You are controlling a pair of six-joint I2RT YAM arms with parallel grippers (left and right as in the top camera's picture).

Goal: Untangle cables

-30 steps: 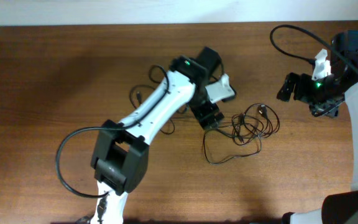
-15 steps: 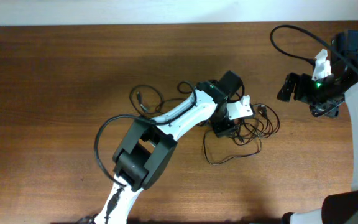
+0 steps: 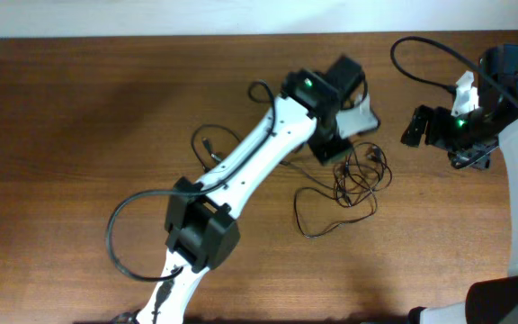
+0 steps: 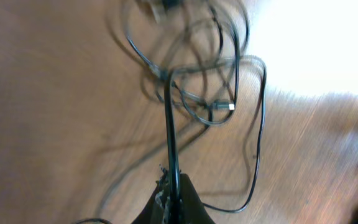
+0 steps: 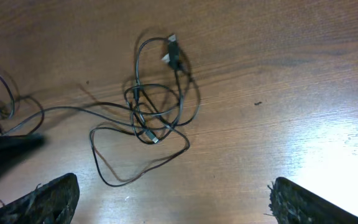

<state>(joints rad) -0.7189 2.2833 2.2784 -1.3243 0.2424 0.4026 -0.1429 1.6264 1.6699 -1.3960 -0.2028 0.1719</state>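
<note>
The piece of cable in my left gripper leads into the tangle (image 4: pixel 170 74). My right gripper should therefore take hold of the tangle (image 3: pixel 360 180) next, while my left gripper pulls the strand of cable away.
The cables (image 3: pixel 360 176) lie as a loose black tangle on the wooden table, right of centre. A loop of them trails toward the near edge. A second small bunch (image 3: pixel 209 144) lies to the left, beside the left arm. My left gripper (image 3: pixel 332 151) sits at the tangle's far-left edge. In the left wrist view it (image 4: pixel 174 184) is shut on one cable strand (image 4: pixel 169 130), which runs up and bends over in a slack curve (image 4: pixel 197 81); a plug (image 4: pixel 224 107) shows there. My right gripper (image 3: pixel 415 126) hovers to the right, open and holding nothing (image 5: pixel 174 186). Its view shows the tangle (image 5: pixel 157 109).
The table's far edge meets a white wall (image 3: pixel 196 16). The left arm (image 3: pixel 241 171) stretches diagonally across the table from the near edge. A thick black robot wire (image 3: pixel 421 63) loops at the right arm's far side.
My left gripper has shut on a cable strand and moved to the right, lifting the strand, which is still slack. The right arm has not moved.
</note>
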